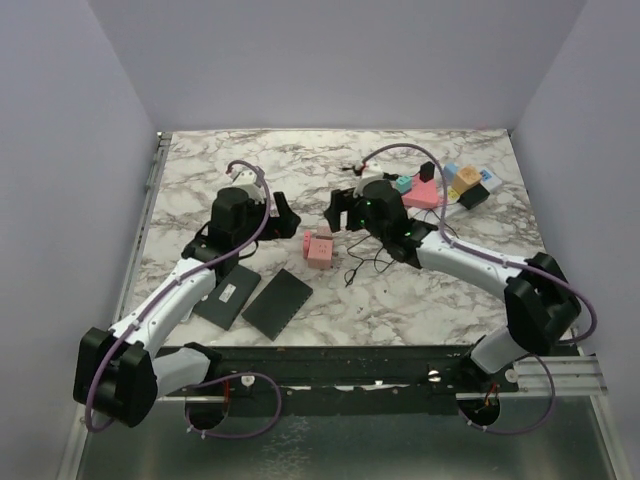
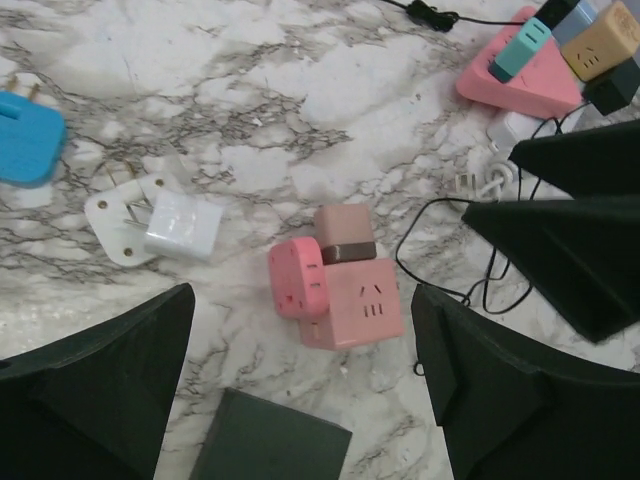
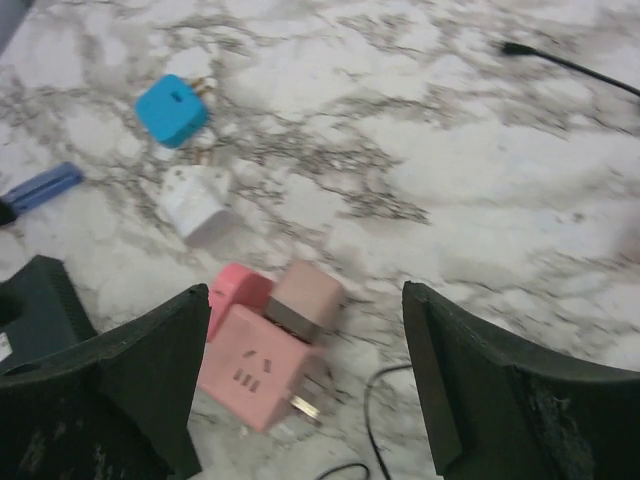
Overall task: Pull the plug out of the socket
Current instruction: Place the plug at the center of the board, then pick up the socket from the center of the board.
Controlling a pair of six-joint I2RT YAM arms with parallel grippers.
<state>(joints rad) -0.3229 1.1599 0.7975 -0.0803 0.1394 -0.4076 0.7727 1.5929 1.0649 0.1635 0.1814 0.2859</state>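
The mauve plug [image 1: 324,231] is flush against the pink cube adapter's side [image 2: 350,260]. I expect it to start sliding straight out on hidden prongs when I pull.
A pink cube adapter [image 1: 318,247] lies on the marble between both grippers, its metal prongs [image 3: 303,406] bare. A hot-pink plug [image 2: 293,277] and a mauve plug [image 2: 343,235] are stuck into it. The white socket [image 2: 512,128] lies at the back right, mostly hidden under a pink block [image 1: 424,193] and several coloured plugs. My left gripper [image 1: 277,209] hovers open left of the cube, which shows just beyond its fingers [image 2: 300,300]. My right gripper [image 1: 340,211] hangs open just behind the cube, touching nothing [image 3: 305,290].
Two flat black pads [image 1: 227,300] [image 1: 277,302] lie near the front left. A blue plug [image 2: 25,135] and a white plug [image 2: 165,225] lie loose left of the cube. A thin black cable [image 1: 366,265] loops to the cube's right. A metal rail [image 1: 150,190] edges the table's left side.
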